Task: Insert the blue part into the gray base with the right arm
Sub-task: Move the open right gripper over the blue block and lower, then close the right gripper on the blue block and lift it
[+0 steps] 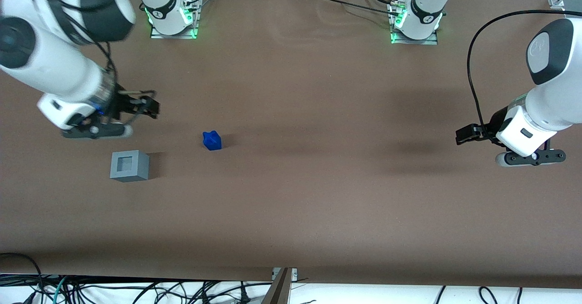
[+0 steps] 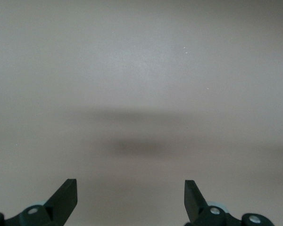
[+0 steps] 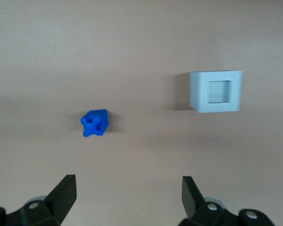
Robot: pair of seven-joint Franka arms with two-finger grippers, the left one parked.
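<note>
The blue part [image 1: 212, 140] will sit with its notched top poking out above the gray base when the robot inserts it, because the gray base's square hole [image 1: 124, 164] looks shallow.
The blue part [image 1: 212, 140] lies on the brown table, small and bright blue with a notched top; it also shows in the right wrist view [image 3: 94, 123]. The gray base [image 1: 129, 166] stands nearer the front camera than the blue part, toward the working arm's end of the table, its square recess facing up; it also shows in the right wrist view [image 3: 216, 91]. My right gripper [image 1: 148, 106] hangs above the table, farther from the front camera than the gray base, apart from both objects. It is open and empty, its fingers spread wide [image 3: 127, 188].
The brown table [image 1: 309, 195] stretches wide. Two arm bases with green lights [image 1: 173, 20] [image 1: 413, 24] stand at the table's edge farthest from the front camera. Cables hang below the table's near edge.
</note>
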